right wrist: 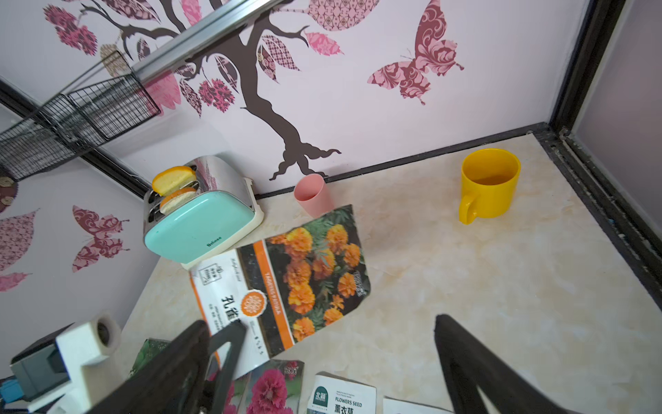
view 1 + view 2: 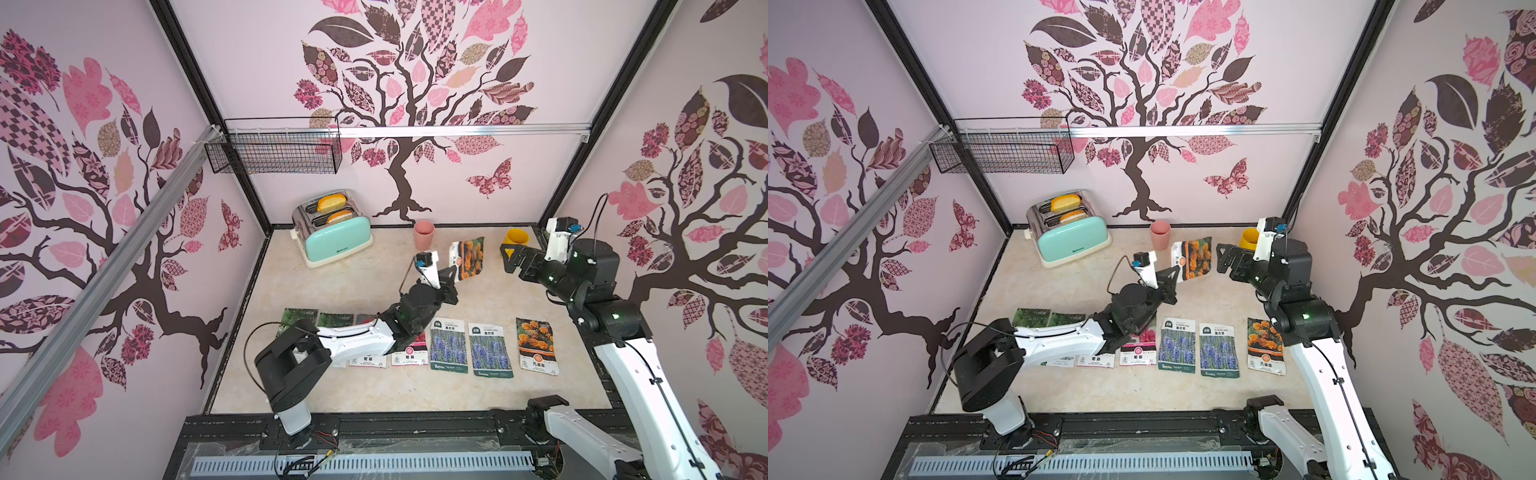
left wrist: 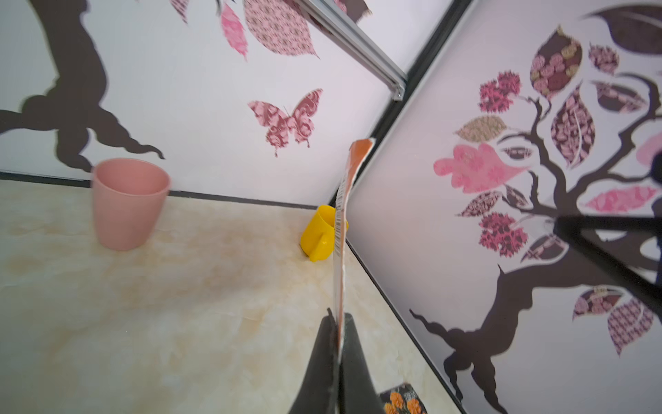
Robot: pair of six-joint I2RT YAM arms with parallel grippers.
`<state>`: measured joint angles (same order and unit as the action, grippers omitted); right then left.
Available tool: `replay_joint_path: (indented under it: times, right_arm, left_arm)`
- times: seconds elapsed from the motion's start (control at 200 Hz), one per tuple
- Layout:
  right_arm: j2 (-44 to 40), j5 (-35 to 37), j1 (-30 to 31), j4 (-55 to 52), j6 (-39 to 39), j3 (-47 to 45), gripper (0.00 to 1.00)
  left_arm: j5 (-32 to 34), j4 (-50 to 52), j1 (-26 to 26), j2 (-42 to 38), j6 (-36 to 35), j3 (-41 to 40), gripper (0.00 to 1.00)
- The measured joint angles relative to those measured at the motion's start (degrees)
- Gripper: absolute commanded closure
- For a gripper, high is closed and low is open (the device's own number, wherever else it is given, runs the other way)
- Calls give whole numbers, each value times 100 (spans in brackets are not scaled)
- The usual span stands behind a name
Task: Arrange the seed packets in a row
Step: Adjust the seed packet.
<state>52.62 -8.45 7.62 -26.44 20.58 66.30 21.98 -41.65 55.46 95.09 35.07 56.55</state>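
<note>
The robot's left gripper holds the marigold packet crosswise by its white end [image 2: 1178, 257], so the right gripper should take the flower end [image 2: 1202, 256] and turn the packet to match the row.
My left gripper [image 2: 451, 276] is shut on the lower edge of an orange marigold seed packet [image 2: 467, 259], which it holds upright above the back of the table. That packet shows edge-on [image 3: 342, 233] between the closed fingers [image 3: 353, 358], and face-on in the right wrist view [image 1: 286, 279]. My right gripper [image 2: 508, 259] stands open just right of the packet, with nothing between its fingers [image 1: 462, 358]. Seven packets lie in a row near the front: two green gourd [image 2: 298, 318], two pink flower [image 2: 411, 353], two lavender [image 2: 486, 349] and one marigold [image 2: 536, 347]. My left arm covers part of them.
A mint toaster [image 2: 332, 228] with bread in it stands at the back left. A pink cup [image 2: 424, 235] and a yellow mug [image 2: 516, 237] stand by the back wall. A wire basket [image 2: 274, 145] hangs on the wall above.
</note>
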Motion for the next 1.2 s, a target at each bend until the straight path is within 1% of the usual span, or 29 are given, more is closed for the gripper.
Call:
replay_joint_path:
  times: [0.16,0.27,0.335,0.435,0.605,0.755,0.935,1.005,1.045,1.195]
  right_arm:
    - [-144,-584,-20,699,540,-949,0]
    - [-280,-1029,-20,1340,1075,-1727,3]
    - [-385,-1311,-20,1851,1475,-2186,7]
    - [-402,-1720,-20,2684,2090,-2739,14]
    - [-166,-2205,-20,3965,2942,-3237,25]
    - [142,-2439,-20,4802,3449,-3388,31]
    - [555,-2520,57,5576,3786,-3405,36]
    - [741,-2531,114,5794,3884,-3405,42]
    - [839,-2546,146,5897,3945,-3405,44]
    - [874,-2570,203,6002,3971,-3412,45]
  left_arm:
    - [181,-284,-363,-754,1191,-673,100]
    - [175,-376,-616,-1029,2004,-1005,100]
    - [140,-468,-750,-1064,2479,-1145,100]
    - [17,-527,-807,-1062,2999,-1261,100]
    - [-323,-721,-807,-962,3692,-1287,100]
    - [-570,-927,-772,-680,4048,-1287,100]
    - [-708,-975,-562,-450,4175,-1268,100]
    - [-741,-999,-446,-358,4166,-1191,100]
    - [-758,-1012,-387,-313,4148,-1137,100]
    - [-809,-1014,-251,-258,4079,-962,100]
